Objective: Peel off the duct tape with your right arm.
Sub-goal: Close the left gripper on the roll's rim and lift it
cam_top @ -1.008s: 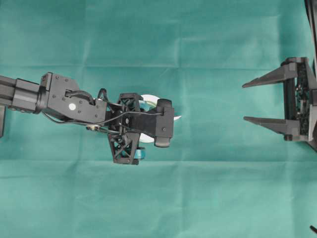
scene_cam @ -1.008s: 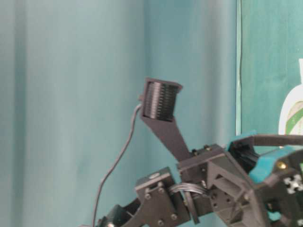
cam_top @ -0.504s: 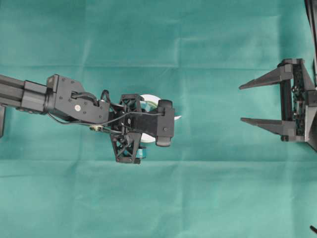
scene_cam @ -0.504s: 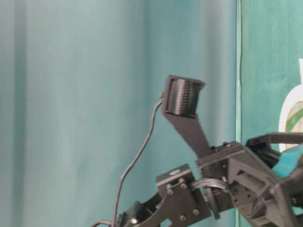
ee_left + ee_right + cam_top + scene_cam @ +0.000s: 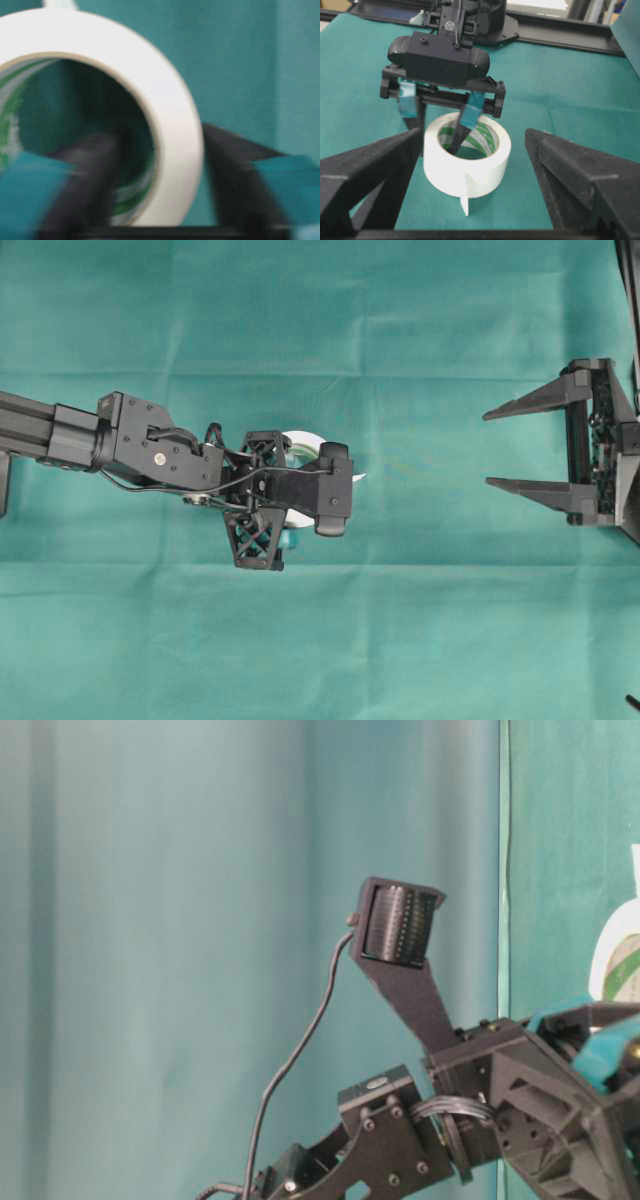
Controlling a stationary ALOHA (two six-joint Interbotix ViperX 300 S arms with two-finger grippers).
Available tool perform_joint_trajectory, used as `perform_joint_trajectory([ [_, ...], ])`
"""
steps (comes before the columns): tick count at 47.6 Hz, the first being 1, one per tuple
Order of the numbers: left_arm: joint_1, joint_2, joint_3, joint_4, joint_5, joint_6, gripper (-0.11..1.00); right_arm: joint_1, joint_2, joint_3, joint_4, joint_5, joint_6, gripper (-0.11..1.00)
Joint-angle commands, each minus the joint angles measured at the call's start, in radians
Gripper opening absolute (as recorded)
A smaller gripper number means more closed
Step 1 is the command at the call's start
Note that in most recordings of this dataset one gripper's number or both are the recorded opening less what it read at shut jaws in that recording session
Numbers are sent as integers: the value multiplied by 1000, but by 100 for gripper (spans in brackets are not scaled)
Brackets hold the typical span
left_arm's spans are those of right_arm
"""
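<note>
I expect the duct tape to peel off as a long, twisting piece when I pull it, because the duct tape's loose tab (image 5: 359,477) already sticks out from the roll.
The white duct tape (image 5: 303,443) stands on the green cloth, mostly hidden under the left arm in the overhead view. Its loose tab (image 5: 357,478) pokes out toward the right. In the right wrist view the roll (image 5: 470,165) shows a greenish core, and its tab (image 5: 465,202) hangs at the front. My left gripper (image 5: 285,495), with lattice fingers, is open and straddles the roll's wall (image 5: 170,115), one finger inside the core and one outside. My right gripper (image 5: 487,448), with pointed wedge fingers, is open and empty, well to the right of the roll and facing it (image 5: 474,131).
The green cloth (image 5: 420,640) covers the whole table. The left arm's body (image 5: 480,1110) fills the lower part of the table-level view, with the roll's edge (image 5: 615,960) at its right border. A black frame rail (image 5: 560,30) runs along the table's far side.
The left arm has moved slightly down over the roll and its fingers have partly closed. The right gripper has edged a little toward the roll and then held still.
</note>
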Motion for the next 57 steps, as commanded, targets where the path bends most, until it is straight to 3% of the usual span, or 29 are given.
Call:
perform_joint_trajectory([
  [1, -9, -21, -12, -2, 2, 3, 39, 2, 5, -8, -2, -11, 3, 72],
  [7, -15, -34, -17, 0, 15, 18, 20, 2, 5, -8, -2, -12, 3, 72],
  [18, -26, -64, -35, 0, 51, 29, 20, 2, 5, -8, -2, -12, 3, 72],
  [57, -37, -273, -215, 2, 368, 54, 20, 9, 83, -15, -2, -44, 6, 72],
])
